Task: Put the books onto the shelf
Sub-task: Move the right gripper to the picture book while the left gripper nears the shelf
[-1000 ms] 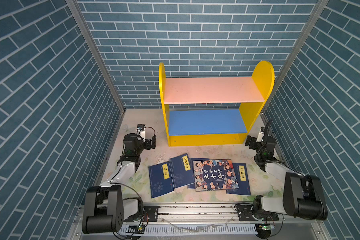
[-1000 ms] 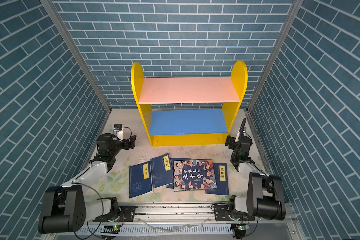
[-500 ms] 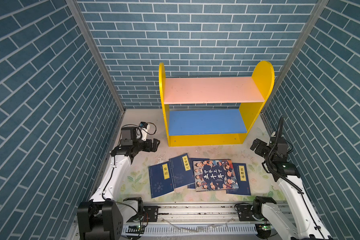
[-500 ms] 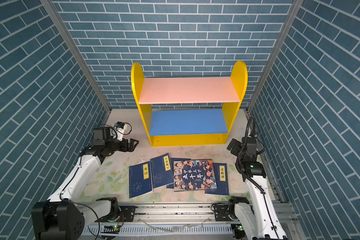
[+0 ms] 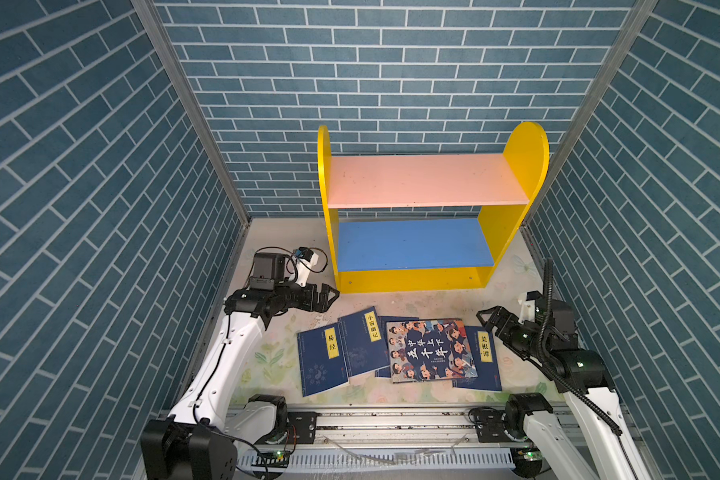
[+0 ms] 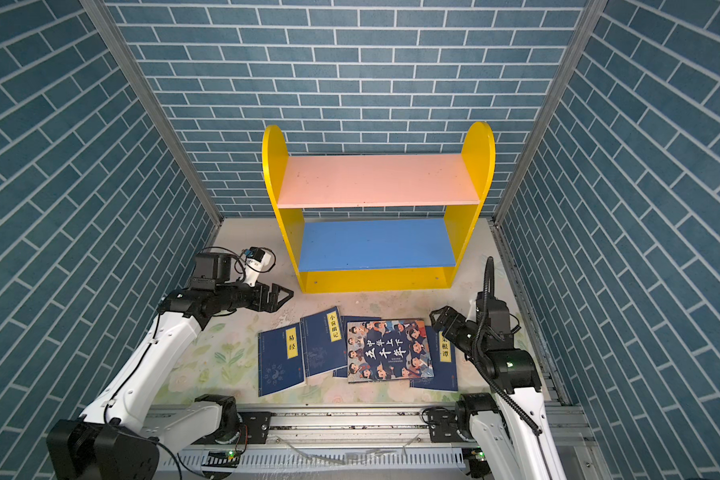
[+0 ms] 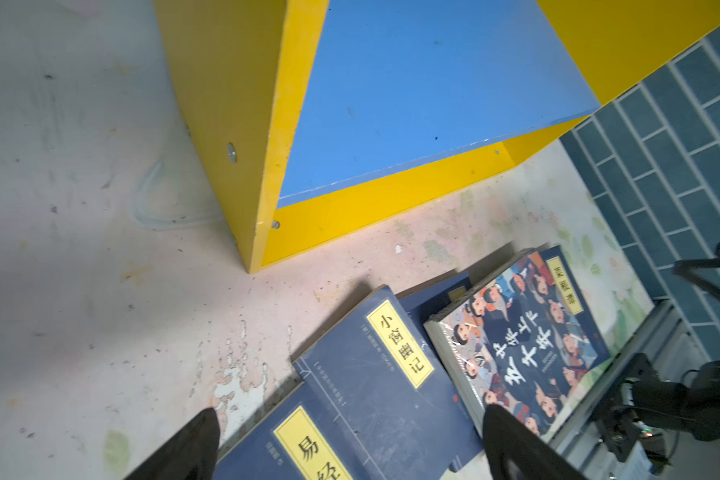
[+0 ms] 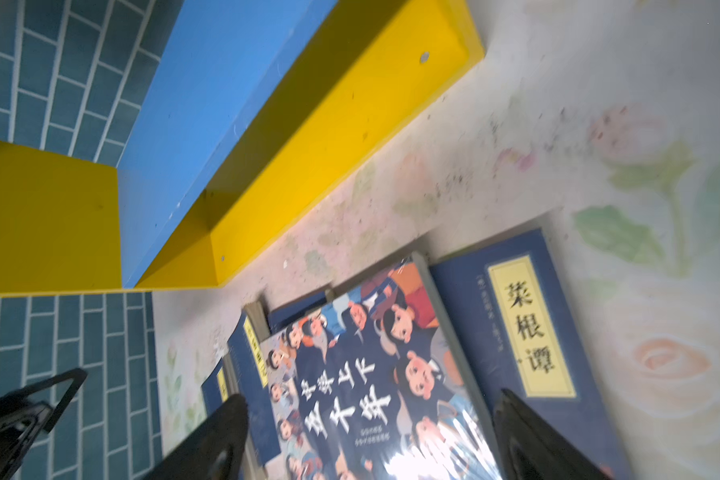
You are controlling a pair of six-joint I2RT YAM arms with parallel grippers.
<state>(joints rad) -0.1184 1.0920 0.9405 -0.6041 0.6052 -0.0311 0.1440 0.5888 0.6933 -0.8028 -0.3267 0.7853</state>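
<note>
The cartoon book [image 5: 430,350] is lying flat across the navy books, so the robot's right gripper should move to its front edge [image 5: 433,380] and the left gripper should move to the book's shelf-side edge.
The books lie flat and overlapping on the table in front of the shelf. A thick cartoon-faced book [image 5: 431,349] [image 6: 387,349] [image 7: 524,349] [image 8: 350,374] lies on top, with navy yellow-labelled ones to its left [image 5: 321,361] [image 5: 362,345] and right [image 5: 485,357] [image 8: 528,332]. The yellow-sided shelf shows a bare pink upper board [image 5: 425,180] [image 6: 375,178] and a bare blue lower board [image 5: 412,245] [image 7: 412,95]. My left gripper [image 5: 329,297] [image 6: 285,296] [image 7: 350,411] hangs open by the shelf's left foot, above the left navy books. Open too, my right gripper [image 5: 485,318] [image 6: 437,318] [image 8: 370,397] hovers over the cartoon book's right edge.
Blue brick-pattern walls [image 5: 100,208] [image 5: 661,208] close in the left, right and back. A metal rail [image 5: 391,424] with the arm bases runs along the front. The table [image 5: 275,353] has a worn floral cover.
Both arms have unfolded from low rest poses. The left gripper moved right towards the shelf's left foot; the right gripper came forward and left, over the books. Nothing was picked up.
</note>
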